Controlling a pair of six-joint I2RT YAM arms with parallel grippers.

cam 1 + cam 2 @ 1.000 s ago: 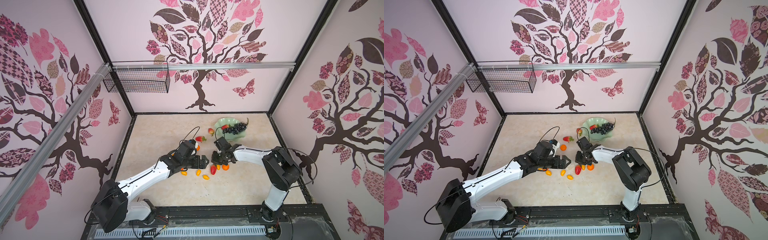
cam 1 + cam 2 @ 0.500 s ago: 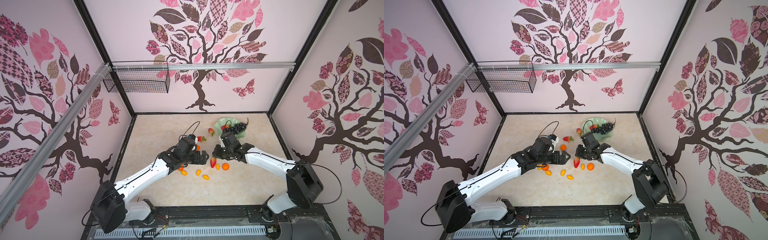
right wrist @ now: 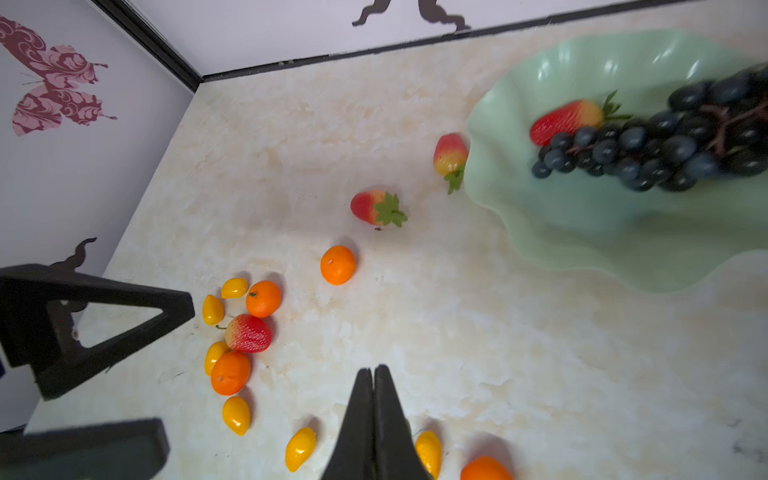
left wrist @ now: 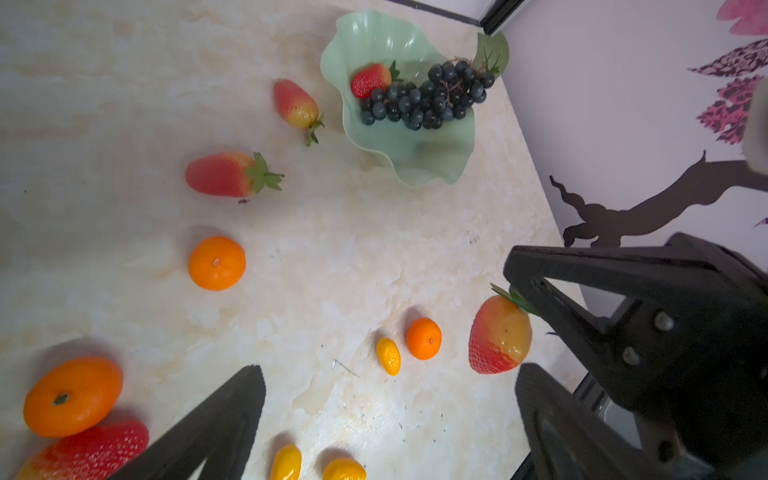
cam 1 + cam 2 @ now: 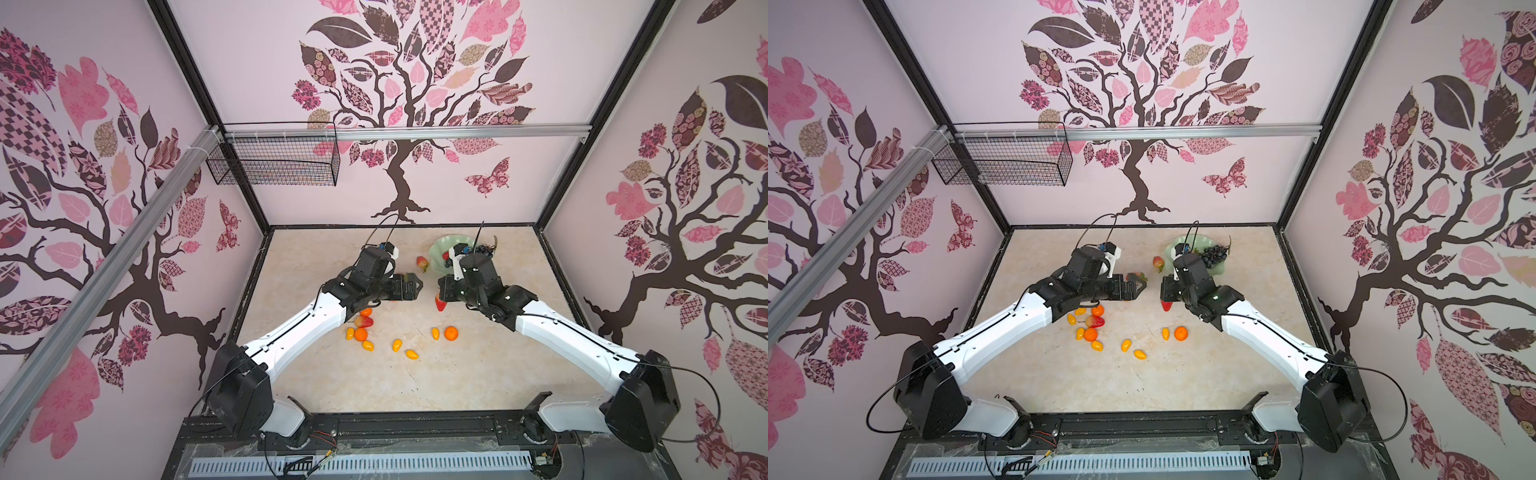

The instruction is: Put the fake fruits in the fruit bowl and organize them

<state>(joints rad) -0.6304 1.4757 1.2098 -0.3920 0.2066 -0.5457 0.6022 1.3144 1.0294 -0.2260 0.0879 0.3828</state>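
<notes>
The robot's right gripper holds the strawberry's green top and its red end [image 5: 440, 304] hangs free, so it should keep carrying the strawberry until it's over the fruit bowl [image 5: 436, 256], then release.
My right gripper [image 5: 440, 291] is shut on the green top of a red strawberry [image 5: 440, 303], which hangs below it above the table; the left wrist view shows this strawberry [image 4: 498, 334] dangling. The pale green fruit bowl [image 5: 438, 250] sits just beyond, holding a dark grape bunch [image 4: 424, 99] and one strawberry [image 4: 370, 79]. My left gripper [image 5: 412, 286] is open and empty, facing the right gripper. On the table lie other strawberries [image 4: 224, 174], tangerines [image 5: 451, 333] and several kumquats [image 5: 397, 345].
A strawberry [image 5: 422, 262] lies right against the bowl's left rim. A cluster of fruit [image 5: 360, 328] sits under the left forearm. A black wire basket [image 5: 274, 166] hangs on the back-left wall. The enclosure walls stand close behind the bowl.
The right gripper has lifted the strawberry off the table and carried it toward the bowl. The left gripper has risen and moved away from the fruit cluster, toward the far side.
</notes>
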